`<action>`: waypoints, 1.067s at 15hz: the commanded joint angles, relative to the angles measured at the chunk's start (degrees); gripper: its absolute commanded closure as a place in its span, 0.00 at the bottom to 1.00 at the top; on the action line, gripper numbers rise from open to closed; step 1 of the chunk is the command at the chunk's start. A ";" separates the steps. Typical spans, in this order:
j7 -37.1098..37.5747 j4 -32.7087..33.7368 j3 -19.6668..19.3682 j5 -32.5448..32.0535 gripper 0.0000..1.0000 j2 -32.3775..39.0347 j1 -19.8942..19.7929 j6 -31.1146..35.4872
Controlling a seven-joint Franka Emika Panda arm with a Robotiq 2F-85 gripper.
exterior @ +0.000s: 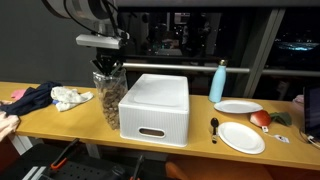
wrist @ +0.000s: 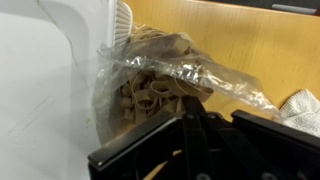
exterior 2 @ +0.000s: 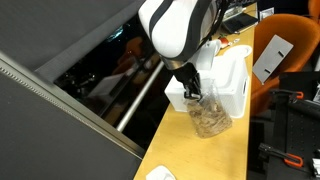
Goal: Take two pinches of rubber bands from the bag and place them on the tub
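I should open my gripper's closed fingers and reach deeper into the rubber bands before I lift a pinch, because the fingers sit too shallow in the bag's opening.
A clear plastic bag of tan rubber bands stands open on the wooden table, touching the side of the white tub. Both show in an exterior view, the bag and the tub. My gripper hangs straight down into the bag's mouth, and shows there too. In the wrist view the black fingers are pressed together, their tips above the pile of rubber bands, at the bag's rim, with nothing between them. The tub fills the left side. No bands lie on the tub's top.
A dark cloth and a white cloth lie beside the bag. Beyond the tub stand a blue bottle, two white plates, a black spoon and a red object. An orange chair stands past the table.
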 commanded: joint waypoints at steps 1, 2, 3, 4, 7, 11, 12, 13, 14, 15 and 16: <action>0.41 0.46 0.27 -0.68 1.00 1.75 0.04 1.73; 0.70 0.58 0.25 -1.11 1.00 1.96 0.17 2.00; 1.09 0.72 0.21 -1.44 1.00 2.02 0.29 1.77; 1.21 0.57 0.20 -1.53 1.00 1.86 0.32 1.75; 1.29 0.59 0.22 -1.39 0.68 1.79 0.33 1.87; 0.91 0.37 0.19 -1.07 0.38 1.83 0.11 2.30; 0.77 0.33 0.19 -0.87 0.32 2.11 0.01 2.67; 0.58 0.18 0.19 -0.65 0.23 2.27 -0.09 3.10; 0.32 -0.17 0.19 -0.42 0.20 2.42 -0.22 3.68; 0.32 -0.34 0.19 -0.27 0.18 2.57 -0.28 3.97; 0.20 -0.53 0.18 -0.22 0.16 2.71 -0.35 4.33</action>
